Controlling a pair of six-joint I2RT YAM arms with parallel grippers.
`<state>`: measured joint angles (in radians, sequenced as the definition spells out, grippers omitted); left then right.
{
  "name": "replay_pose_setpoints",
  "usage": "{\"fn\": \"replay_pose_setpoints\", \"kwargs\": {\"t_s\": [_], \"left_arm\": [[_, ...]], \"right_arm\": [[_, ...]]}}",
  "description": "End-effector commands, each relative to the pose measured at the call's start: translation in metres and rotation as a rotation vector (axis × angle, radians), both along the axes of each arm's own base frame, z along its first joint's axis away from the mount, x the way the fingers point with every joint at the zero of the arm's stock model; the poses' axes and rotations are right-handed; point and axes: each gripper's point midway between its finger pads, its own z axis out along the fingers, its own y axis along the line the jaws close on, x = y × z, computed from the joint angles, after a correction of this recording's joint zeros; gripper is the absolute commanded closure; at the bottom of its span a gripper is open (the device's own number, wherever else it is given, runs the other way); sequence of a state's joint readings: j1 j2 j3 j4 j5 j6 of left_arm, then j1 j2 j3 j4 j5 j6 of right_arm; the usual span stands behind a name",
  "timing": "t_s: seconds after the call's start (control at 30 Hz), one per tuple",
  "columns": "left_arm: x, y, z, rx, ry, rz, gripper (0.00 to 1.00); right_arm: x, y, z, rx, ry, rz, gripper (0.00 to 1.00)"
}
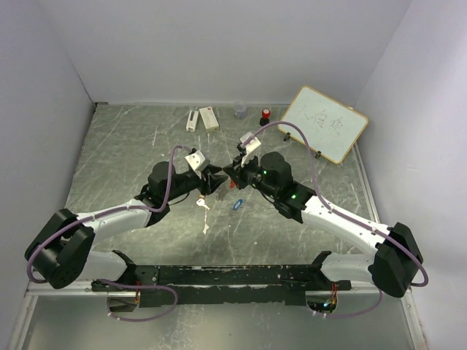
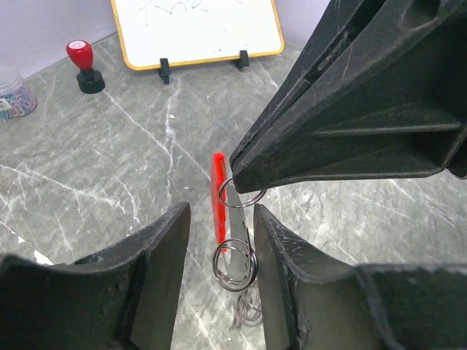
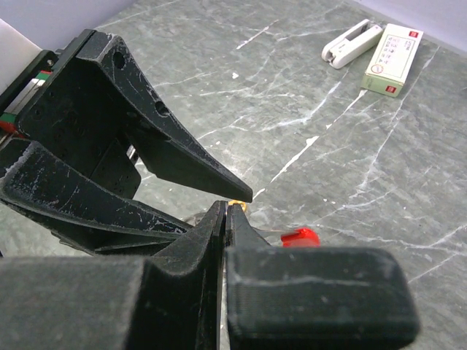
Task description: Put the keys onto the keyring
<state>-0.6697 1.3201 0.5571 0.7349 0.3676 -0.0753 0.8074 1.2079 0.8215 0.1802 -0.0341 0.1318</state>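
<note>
The lower coil (image 2: 235, 267) hangs loose between my left gripper's open fingers. My left gripper should close tightly on it before my right gripper lets go of the upper loop (image 2: 232, 200) and moves away.
My right gripper (image 1: 232, 175) is shut on the keyring's thin wire loop (image 2: 241, 193) and holds it above the table; its tips are pressed together in the right wrist view (image 3: 226, 208). A second coil of wire (image 2: 233, 264) hangs below, between my left gripper's open fingers (image 2: 164, 248). The red tag (image 2: 218, 197) hangs behind the rings and also shows in the right wrist view (image 3: 299, 236). My left gripper (image 1: 217, 180) faces the right one, tips nearly meeting. White marble veins mark the table below the left gripper. A blue tab (image 1: 238, 205) lies near them.
A whiteboard (image 1: 325, 124) leans at the back right, with the red-capped black stamp (image 1: 265, 114) and a small jar (image 1: 239, 109) beside it. A white stapler (image 3: 354, 42) and a small box (image 3: 392, 49) lie at the back middle. Walls enclose the table.
</note>
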Motion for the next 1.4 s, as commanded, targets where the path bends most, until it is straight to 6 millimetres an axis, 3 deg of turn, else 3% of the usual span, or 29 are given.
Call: {"fn": "replay_pose_setpoints", "kwargs": {"t_s": [0.0,0.07,0.2,0.23,0.27,0.3,0.37,0.53,0.7,0.8,0.9,1.3,1.37], "left_arm": [[-0.002,-0.006,0.009,-0.016,-0.027,-0.028,0.53],[0.000,-0.007,0.007,-0.010,-0.018,-0.025,0.59],[0.002,-0.009,0.011,-0.024,-0.021,-0.024,0.61],[0.002,-0.009,0.013,-0.029,-0.026,-0.025,0.70],[0.003,-0.009,0.014,-0.031,-0.030,-0.023,0.87],[0.003,-0.009,0.015,-0.032,-0.031,-0.022,0.92],[0.002,-0.010,0.015,-0.034,-0.032,-0.025,0.93],[0.003,-0.010,0.016,-0.037,-0.021,-0.024,0.70],[0.002,-0.010,0.018,-0.046,-0.026,-0.028,0.62],[0.002,-0.011,0.019,-0.048,-0.028,-0.029,0.69],[0.002,-0.010,0.019,-0.045,-0.027,-0.027,0.92],[0.001,0.003,0.025,-0.089,-0.072,0.037,0.93],[0.002,0.008,0.026,-0.102,-0.085,0.058,0.93]], "right_arm": [[0.000,0.002,0.014,0.032,-0.024,0.004,1.00],[-0.001,0.003,0.013,0.033,-0.022,0.007,1.00],[-0.001,0.004,0.010,0.028,-0.013,0.013,1.00],[-0.001,0.004,0.010,0.029,-0.012,0.013,1.00],[-0.002,0.004,0.009,0.028,-0.012,0.014,1.00],[-0.002,0.004,0.009,0.030,-0.012,0.013,1.00],[-0.002,0.004,0.008,0.029,-0.010,0.012,1.00],[-0.002,0.004,0.007,0.029,-0.009,0.014,1.00],[-0.002,0.004,0.007,0.028,-0.008,0.014,1.00],[-0.002,0.004,0.008,0.030,-0.008,0.013,1.00],[-0.002,0.004,0.008,0.031,-0.010,0.013,1.00],[-0.004,0.001,0.005,0.027,0.001,0.008,1.00],[-0.004,0.000,0.007,0.033,-0.001,0.000,0.92]]}}
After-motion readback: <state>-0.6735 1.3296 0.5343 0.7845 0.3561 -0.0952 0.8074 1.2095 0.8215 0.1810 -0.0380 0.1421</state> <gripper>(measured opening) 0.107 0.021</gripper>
